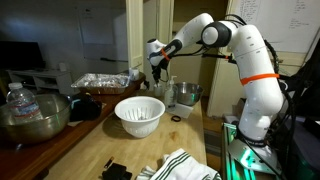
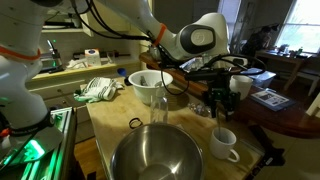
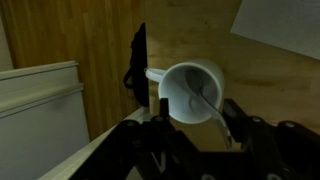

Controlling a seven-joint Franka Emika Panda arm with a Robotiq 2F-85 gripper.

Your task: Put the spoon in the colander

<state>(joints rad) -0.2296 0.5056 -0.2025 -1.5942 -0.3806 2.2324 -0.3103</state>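
The spoon's handle (image 3: 213,107) leans out of the white mug toward one finger of the robot's gripper, so the open gripper should turn and center itself over the handle (image 3: 223,127) before it closes.
The spoon (image 3: 208,103) stands in a white cup (image 3: 190,88) in the wrist view, with its bowl inside and its handle slanting out toward my right finger. My gripper (image 3: 197,115) is open, with its fingers on either side of the cup's near rim and the handle tip close to the right finger. In an exterior view my gripper (image 1: 157,70) hangs over the back of the wooden table, behind the white colander (image 1: 139,115). The colander (image 2: 148,85) stands upright and looks empty.
A big metal bowl (image 1: 35,115) (image 2: 155,155) and a water bottle (image 1: 18,100) stand at one table end. A foil tray (image 1: 100,80), a glass (image 1: 168,92) and a steel pot (image 1: 186,94) stand behind the colander. A striped cloth (image 1: 185,165) lies in front. A white cup (image 2: 224,143) stands near the foil tray.
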